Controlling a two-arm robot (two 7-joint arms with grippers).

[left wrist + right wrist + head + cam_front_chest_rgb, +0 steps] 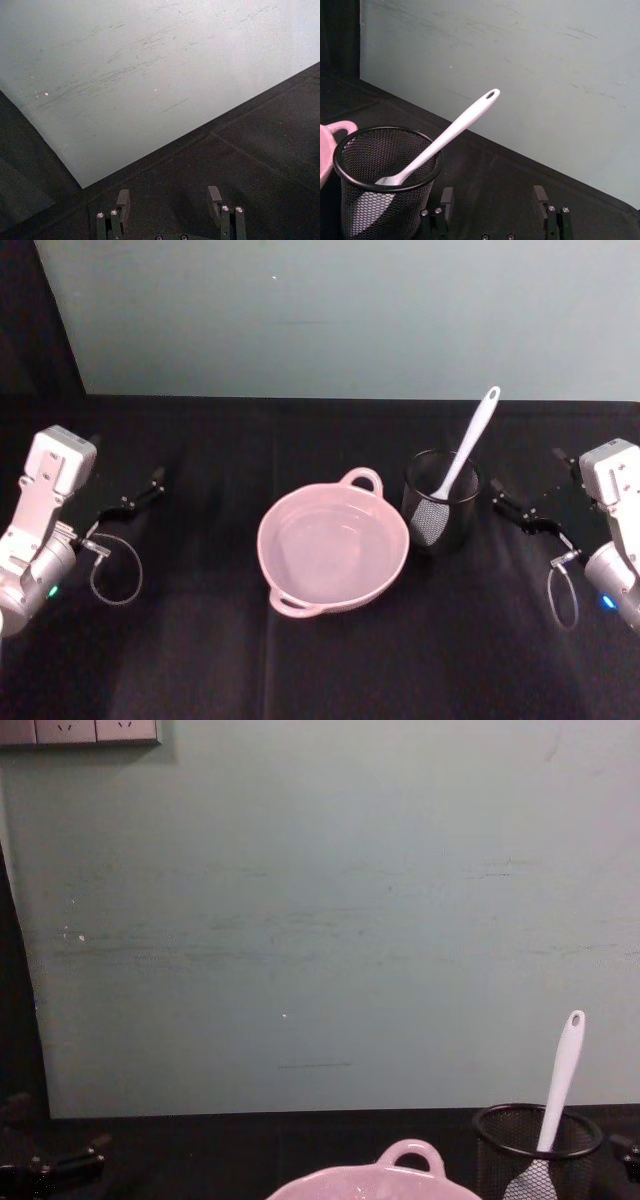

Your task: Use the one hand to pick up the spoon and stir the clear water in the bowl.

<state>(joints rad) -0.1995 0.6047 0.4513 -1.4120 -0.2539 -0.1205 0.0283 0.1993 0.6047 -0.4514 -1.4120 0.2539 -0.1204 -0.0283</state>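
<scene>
The white spoon (561, 1080) will come out freely when I lift it and the cup will stay standing, because the mesh cup's opening (537, 1131) is wide around the scoop.
The white spoon (468, 445) stands tilted in a black wire-mesh cup (442, 502), scoop down and holed handle end up; it also appears in the chest view (558, 1085) and the right wrist view (455, 131). Left of the cup sits the pale pink bowl (345, 602) holding clear water, its loop handle facing the back (408, 1152). My right gripper (510, 505) hovers open just right of the cup, with nothing between its fingers (493, 197). My left gripper (140, 493) is open at the far left, well away from the bowl (168, 200).
A black cloth (200, 660) covers the table. A pale green wall panel (350, 310) rises behind it. The mesh cup (375, 200) stands close to the right gripper, with a sliver of the pink bowl (325, 145) left of it in the right wrist view.
</scene>
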